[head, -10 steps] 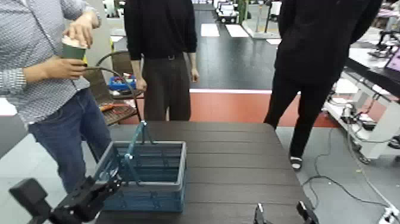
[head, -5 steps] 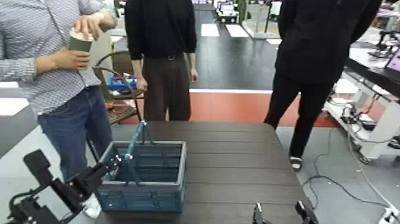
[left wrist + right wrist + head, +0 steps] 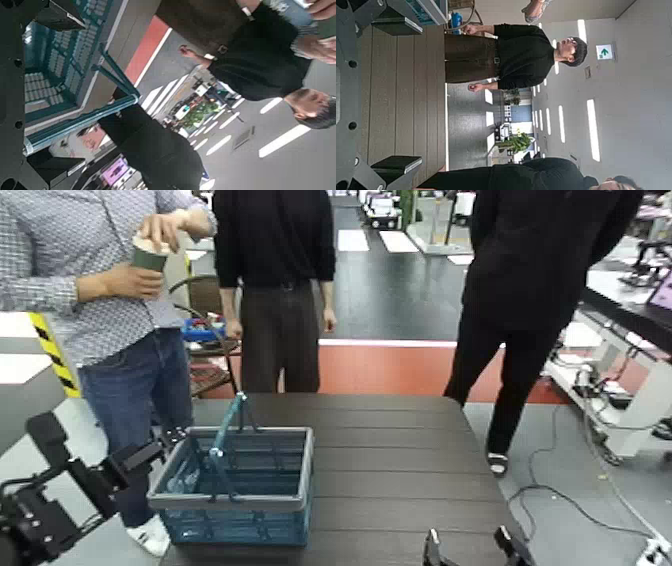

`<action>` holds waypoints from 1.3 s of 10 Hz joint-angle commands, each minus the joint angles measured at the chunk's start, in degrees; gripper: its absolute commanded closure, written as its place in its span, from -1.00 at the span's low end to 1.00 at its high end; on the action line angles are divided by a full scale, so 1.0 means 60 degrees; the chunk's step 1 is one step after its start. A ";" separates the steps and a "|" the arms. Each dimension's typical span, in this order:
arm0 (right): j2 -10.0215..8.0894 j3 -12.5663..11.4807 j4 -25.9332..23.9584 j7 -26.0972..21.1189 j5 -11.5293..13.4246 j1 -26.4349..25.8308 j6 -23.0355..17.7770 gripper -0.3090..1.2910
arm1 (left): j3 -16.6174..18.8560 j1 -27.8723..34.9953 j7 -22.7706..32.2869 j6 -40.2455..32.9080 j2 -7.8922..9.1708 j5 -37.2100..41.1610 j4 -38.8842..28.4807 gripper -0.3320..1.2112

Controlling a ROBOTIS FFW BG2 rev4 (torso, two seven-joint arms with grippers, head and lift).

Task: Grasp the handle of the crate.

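The teal handle's legs join the grey rim near the middle. I expect the blue crate (image 3: 238, 524) to follow roughly level beneath when I carry it.
The blue lattice crate (image 3: 240, 510) with a grey rim stands on the dark table (image 3: 400, 480), left of centre. Its teal handle (image 3: 226, 433) stands upright over the crate's left half. My left gripper (image 3: 152, 452) is open and empty, just outside the crate's left rim and below the handle's top. In the left wrist view the crate (image 3: 47, 67) and the handle (image 3: 119, 77) lie ahead between the spread fingers (image 3: 67, 12). My right gripper (image 3: 468, 547) is open and empty at the table's near edge, far right of the crate; its wrist view shows the crate's corner (image 3: 425, 9).
A person in a checked shirt (image 3: 90, 280) holding a green cup (image 3: 148, 256) stands close by the table's left corner, near my left arm. Two people in black (image 3: 275, 280) (image 3: 530, 300) stand behind the table. A chair with tools (image 3: 205, 330) is at the back left.
My left arm has drawn back to the left, from the crate's near-left corner to outside its left rim. The person with the cup has stepped to the right. The right arm has not moved.
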 commanded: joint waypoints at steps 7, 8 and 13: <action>-0.0050 0.0157 0.0161 0.0017 -0.0147 -0.0189 -0.0073 -0.42 | -0.2659 -0.3551 -0.0598 0.1956 0.0676 0.2446 0.3914 -0.44; -0.0050 0.0172 0.0190 0.0031 -0.0161 -0.0204 -0.0088 -0.42 | -0.2966 -0.3858 -0.0672 0.2132 0.0647 0.2636 0.4236 -0.44; -0.0065 0.0289 0.0336 0.0060 -0.0249 -0.0335 -0.0205 -0.42 | -0.4578 -0.5338 -0.1638 0.2586 0.0530 0.2651 0.5848 -0.44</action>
